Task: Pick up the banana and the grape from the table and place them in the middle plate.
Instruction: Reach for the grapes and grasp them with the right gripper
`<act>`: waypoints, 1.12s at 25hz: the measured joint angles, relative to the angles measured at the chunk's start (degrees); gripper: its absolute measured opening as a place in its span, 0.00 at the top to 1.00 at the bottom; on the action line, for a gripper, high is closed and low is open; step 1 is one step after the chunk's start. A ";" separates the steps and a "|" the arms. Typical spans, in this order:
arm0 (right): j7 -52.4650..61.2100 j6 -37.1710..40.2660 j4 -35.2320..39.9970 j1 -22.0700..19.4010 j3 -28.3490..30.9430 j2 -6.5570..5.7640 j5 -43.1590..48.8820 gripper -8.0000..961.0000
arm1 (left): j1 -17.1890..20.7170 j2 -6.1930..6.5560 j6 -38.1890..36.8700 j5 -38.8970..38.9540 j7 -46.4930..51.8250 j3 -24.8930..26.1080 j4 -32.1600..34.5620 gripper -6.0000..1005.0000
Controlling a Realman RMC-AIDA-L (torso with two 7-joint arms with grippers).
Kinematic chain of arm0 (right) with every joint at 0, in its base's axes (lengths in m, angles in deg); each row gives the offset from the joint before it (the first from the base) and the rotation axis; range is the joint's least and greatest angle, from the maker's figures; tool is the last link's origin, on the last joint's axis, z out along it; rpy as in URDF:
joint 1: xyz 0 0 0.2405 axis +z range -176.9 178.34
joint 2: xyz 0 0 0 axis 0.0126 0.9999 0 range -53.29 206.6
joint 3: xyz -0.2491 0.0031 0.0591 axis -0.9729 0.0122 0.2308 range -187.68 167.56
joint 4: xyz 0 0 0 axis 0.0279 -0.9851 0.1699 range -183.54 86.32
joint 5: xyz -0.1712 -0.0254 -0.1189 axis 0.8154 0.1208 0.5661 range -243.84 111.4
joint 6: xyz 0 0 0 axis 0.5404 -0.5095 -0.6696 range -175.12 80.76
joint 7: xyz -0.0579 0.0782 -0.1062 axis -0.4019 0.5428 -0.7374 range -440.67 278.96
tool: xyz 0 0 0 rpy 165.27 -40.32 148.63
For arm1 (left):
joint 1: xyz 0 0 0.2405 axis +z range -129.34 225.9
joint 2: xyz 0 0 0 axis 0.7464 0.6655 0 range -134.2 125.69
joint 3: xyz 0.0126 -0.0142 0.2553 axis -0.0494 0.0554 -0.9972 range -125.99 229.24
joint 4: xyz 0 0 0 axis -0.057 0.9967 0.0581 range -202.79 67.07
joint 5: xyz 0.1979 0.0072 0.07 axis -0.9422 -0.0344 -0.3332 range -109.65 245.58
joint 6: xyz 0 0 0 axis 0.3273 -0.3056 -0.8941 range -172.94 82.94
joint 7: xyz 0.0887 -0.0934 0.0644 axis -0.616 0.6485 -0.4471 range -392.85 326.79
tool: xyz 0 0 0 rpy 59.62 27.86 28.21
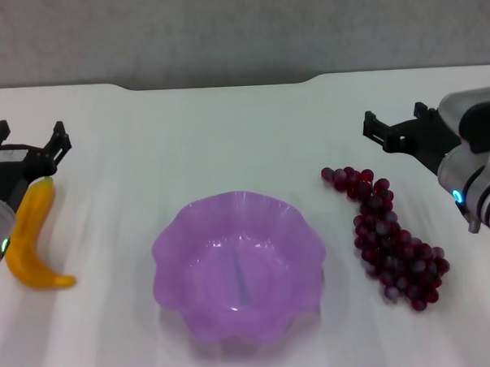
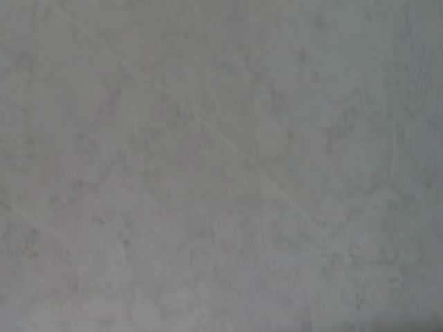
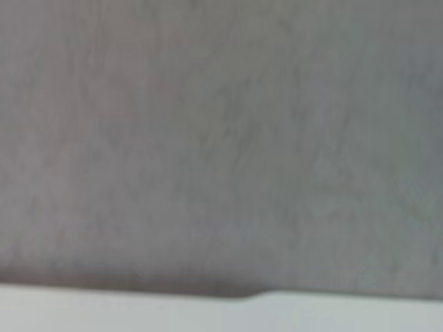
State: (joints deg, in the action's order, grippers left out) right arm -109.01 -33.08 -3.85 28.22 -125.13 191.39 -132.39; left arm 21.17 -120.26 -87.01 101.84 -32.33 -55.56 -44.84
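My right gripper is past the grape's far tip (image 1: pixel 340 178) and faces the wall. It should pull back, tilt down and move over the grape's middle (image 1: pixel 382 233).
In the head view the purple scalloped middle plate (image 1: pixel 239 265) sits at the centre of the white table (image 1: pixel 227 144) with nothing in it. The yellow-orange banana (image 1: pixel 32 237) lies at the left. My left gripper (image 1: pixel 30 138) is open just behind the banana's far end. The dark red grape bunch (image 1: pixel 390 238) lies to the right of the plate. My right gripper (image 1: pixel 397 121) is open beyond and to the right of the bunch's far tip, holding nothing. Both wrist views show blank grey surface, the right one also a strip of the white table along the bottom.
The table's far edge (image 1: pixel 216 83) meets a grey wall, with a shallow notch in the middle. Bare tabletop lies between the plate and each fruit.
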 joint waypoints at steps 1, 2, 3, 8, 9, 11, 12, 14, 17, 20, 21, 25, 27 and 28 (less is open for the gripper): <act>-1.61 -2.68 1.41 -0.69 1.65 0.06 0.01 0.08 | 0.04 0.00 0.00 -0.18 0.00 -0.02 0.00 0.11; -2.83 -4.95 2.92 -1.50 3.45 0.08 0.00 0.08 | 0.06 0.00 0.01 -0.35 0.00 -0.04 0.02 0.11; -4.14 -8.14 4.34 -2.31 5.41 0.10 0.00 0.08 | 0.06 0.00 0.02 -0.49 0.00 -0.05 0.05 0.11; -8.16 -20.35 7.07 -3.29 13.25 -0.01 0.93 0.08 | 0.06 -0.05 0.11 -0.67 0.00 -0.04 0.03 0.11; -8.58 -22.34 7.18 -3.28 14.77 -0.03 1.57 0.08 | 0.06 -0.05 0.13 -0.67 0.00 -0.04 0.03 0.11; -8.88 -26.78 7.24 -3.10 18.85 0.03 4.52 0.08 | 0.03 -0.02 0.17 -0.67 0.00 -0.04 0.09 0.11; -8.83 -28.34 7.27 -2.96 20.56 0.06 5.86 0.08 | -0.01 -0.01 0.19 -0.67 0.00 -0.04 0.12 0.11; -8.72 -30.79 7.28 -2.62 22.75 0.10 7.75 0.08 | -0.22 -0.01 0.35 -0.67 0.00 -0.04 0.22 0.11; -8.72 -32.17 6.94 -2.33 23.57 0.20 8.25 0.08 | -0.41 0.00 0.90 -0.66 0.00 -0.04 0.31 0.11; -8.72 -31.77 6.55 -2.39 23.12 0.39 7.85 0.08 | -0.50 -0.01 0.98 -0.65 0.00 -0.04 0.34 0.11; -8.72 -31.75 6.36 -2.35 22.83 0.42 7.68 0.08 | -0.53 -0.01 0.98 -0.65 0.00 -0.04 0.34 0.11; -8.63 -31.35 4.67 -1.58 20.67 0.66 6.41 0.08 | -0.87 -0.06 0.98 -0.65 0.00 -0.03 0.36 0.11; -8.62 -30.25 3.81 -1.35 18.89 0.75 4.93 0.08 | -1.11 -0.11 0.98 -0.65 0.00 -0.03 0.36 0.11; -8.61 -29.34 3.27 -1.22 17.71 0.75 3.81 0.08 | -1.17 -0.15 0.98 -0.65 0.00 -0.04 0.36 0.11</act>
State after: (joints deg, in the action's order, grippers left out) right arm -117.62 -62.43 -0.58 27.00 -107.43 192.14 -128.58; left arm 20.00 -120.41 -86.03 101.19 -32.33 -55.59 -44.48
